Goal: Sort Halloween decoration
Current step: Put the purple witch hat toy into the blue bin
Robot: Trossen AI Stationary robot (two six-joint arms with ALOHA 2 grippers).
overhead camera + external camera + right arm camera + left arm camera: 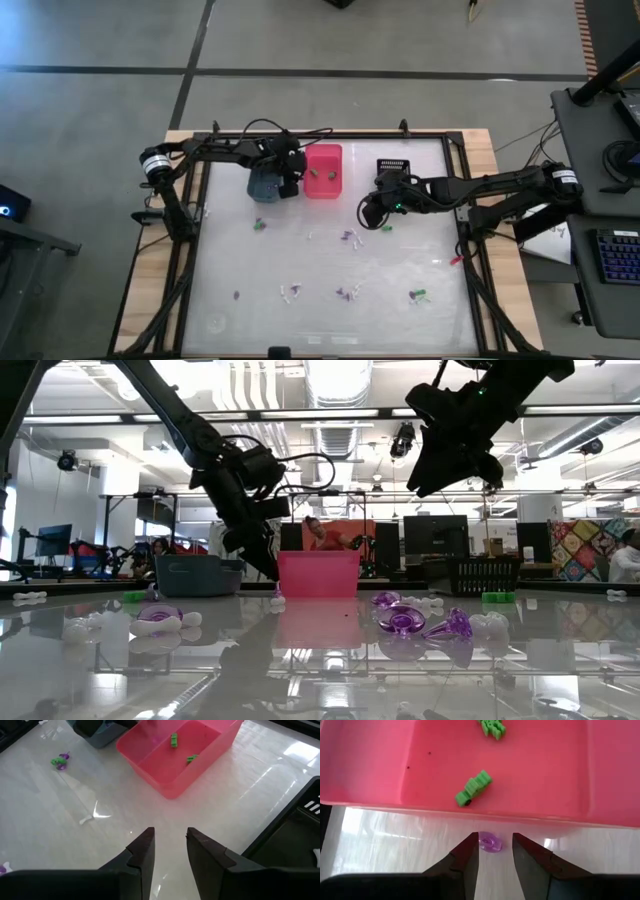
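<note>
I should pinch the purple trinket point(490, 842) with my left gripper where it lies loose next to the pink bin, short of the blue-grey bin point(263, 186), before I carry it over.
The Halloween decoration is tiny purple, green and white trinkets scattered over the glossy table, among them a green one point(386, 228) and a purple one point(348, 237). Two green trinkets point(473, 788) lie in the pink bin point(323, 170). My left gripper point(495, 840) is open and points down at the table just left of the pink bin. A small purple trinket point(490, 842) lies on the table between its fingertips. My right gripper point(170, 837) hangs open above the table near the black bin point(393, 168), nothing between its fingers.
A blue-grey bin point(265, 183) stands left of the pink bin, right beside my left gripper. More trinkets lie toward the near edge point(347, 293) and at the left point(259, 225). A dark frame point(465, 190) borders the table.
</note>
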